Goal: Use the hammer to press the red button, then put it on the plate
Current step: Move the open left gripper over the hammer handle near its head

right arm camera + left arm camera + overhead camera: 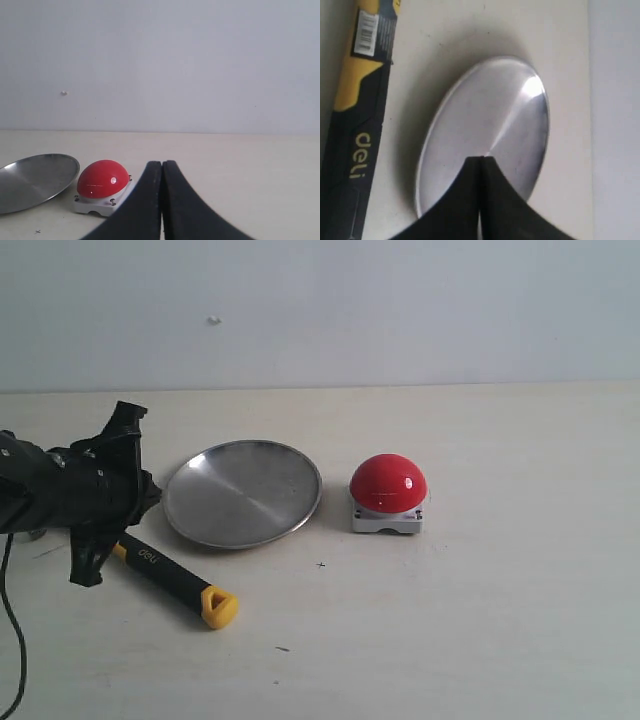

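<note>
Next, I raise my left gripper, turn it down and open it over the hammer's handle [367, 33] near the hammer's head, because it is shut and points at the plate [242, 494] beside the hammer.
The hammer [165, 580] lies flat on the table left of the plate, its yellow end [218, 607] toward the front; its head is hidden behind my left arm. In the left wrist view its black and yellow handle [355, 125] runs beside the jaws, apart from them. My left gripper [155, 492] is shut and empty, its tips [480, 158] pointing at the silver plate [243, 492]. The red button [388, 484] stands right of the plate. My right gripper [161, 162] is shut on nothing, back from the button [102, 180], and is out of the exterior view.
A pale wall [400, 310] closes off the far edge of the table. A black cable [12, 640] hangs from the left arm at the front left. The plate [35, 180] shows beside the button in the right wrist view.
</note>
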